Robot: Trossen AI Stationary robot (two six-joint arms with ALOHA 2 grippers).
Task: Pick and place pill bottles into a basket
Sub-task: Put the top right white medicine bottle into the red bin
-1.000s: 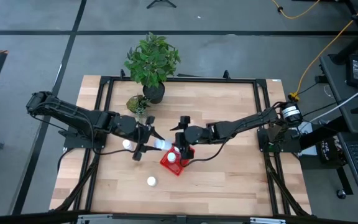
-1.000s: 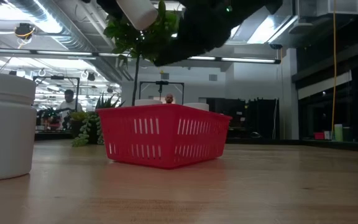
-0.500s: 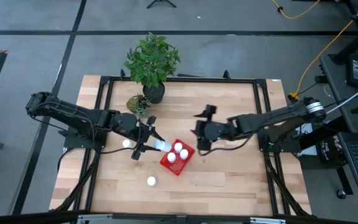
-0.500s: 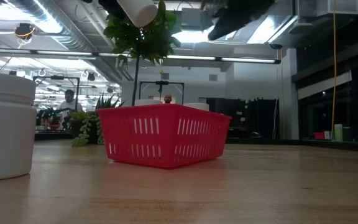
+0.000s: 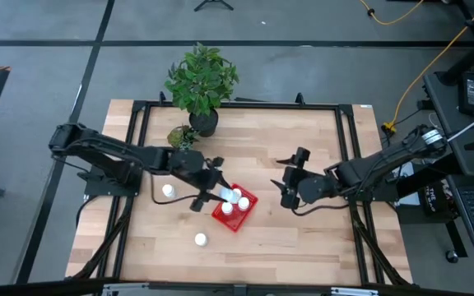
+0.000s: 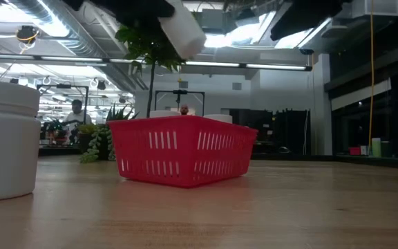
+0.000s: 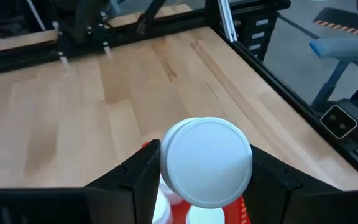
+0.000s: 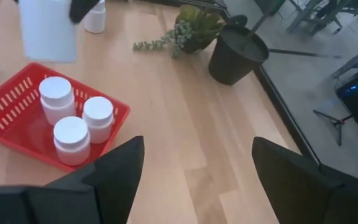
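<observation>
The basket's front corner (image 5: 236, 221) is free and the held bottle (image 8: 48, 38) hangs base down, so my left gripper should keep bringing it down there until it stands inside.
The red basket (image 5: 235, 210) stands on the table's middle and holds three white pill bottles (image 8: 71, 138). My left gripper (image 5: 217, 191) is shut on another white pill bottle (image 7: 207, 162) in the air, over the basket's left corner. In the low view this bottle (image 6: 183, 31) hangs tilted above the basket (image 6: 185, 155). My right gripper (image 5: 285, 183) is open and empty, to the right of the basket. Two loose bottles stand on their bases on the table, one left of the basket (image 5: 168, 191) and one nearer the front (image 5: 200, 239). My left gripper pinches the bottle's round side wall (image 7: 166, 163) between its two fingers (image 7: 135, 183). The fingers slant down from the table's left. The bottle is lifted clear and tilted, one round end toward the wrist camera, above the basket's left corner.
A dark pot with a green plant (image 5: 202, 82) and a small trailing plant (image 5: 181, 136) stand at the table's far side. The nearer loose bottle fills the left of the low view (image 6: 5, 138). Bare wood lies right of the basket.
My right gripper has drawn back from over the basket toward the table's right edge, and three bottles now show in the basket. My left gripper has carried its bottle toward the right, to above the basket's left corner, and the bottle has turned a little more upright.
</observation>
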